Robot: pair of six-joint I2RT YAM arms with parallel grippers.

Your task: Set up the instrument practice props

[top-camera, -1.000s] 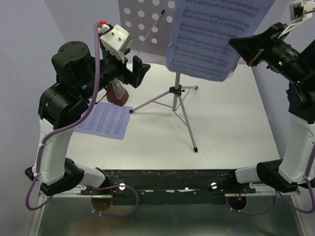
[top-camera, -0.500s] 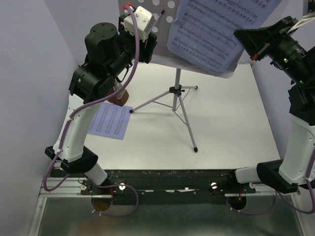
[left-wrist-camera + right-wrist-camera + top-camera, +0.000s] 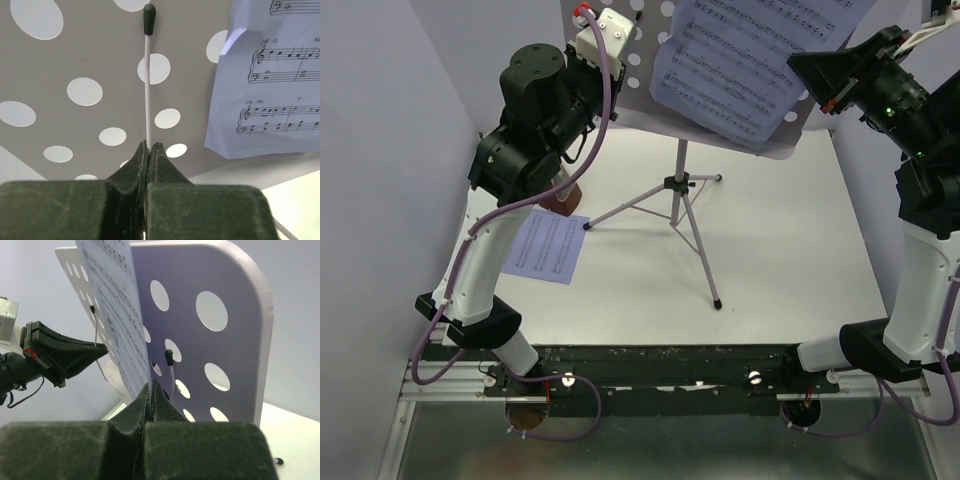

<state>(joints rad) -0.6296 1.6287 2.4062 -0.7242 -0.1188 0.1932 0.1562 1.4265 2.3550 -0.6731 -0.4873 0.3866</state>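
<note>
My left gripper is holding the page-holder wire [image 3: 95, 327] off the plate, so I should keep sliding the page over with my right gripper until the page gets behind the wire [image 3: 148, 100].
The pale lilac perforated music stand [image 3: 645, 75] rises on its thin metal tripod [image 3: 682, 205] at the back middle of the table. My left gripper [image 3: 148, 146] is up at the stand's plate, shut on its thin white page-holder wire [image 3: 148, 85], which has a dark tip. A sheet-music page [image 3: 735, 65] hangs in front of the plate with my right gripper [image 3: 796, 64] shut on its edge [image 3: 125, 340]. Another page [image 3: 546, 247] lies flat on the table at the left. The brown metronome [image 3: 563, 203] shows only partly behind my left arm.
The tripod's legs spread across the middle of the table, one foot [image 3: 717, 303] reaching toward the near edge. A pale wall [image 3: 390, 150] runs close along the left side. A dark rail [image 3: 660, 365] carries both arm bases.
My left arm moved to the right and toward the back at the stand's plate, and its jaws closed on the page-holder wire. The right gripper kept hold of its page, which shifted slightly left.
</note>
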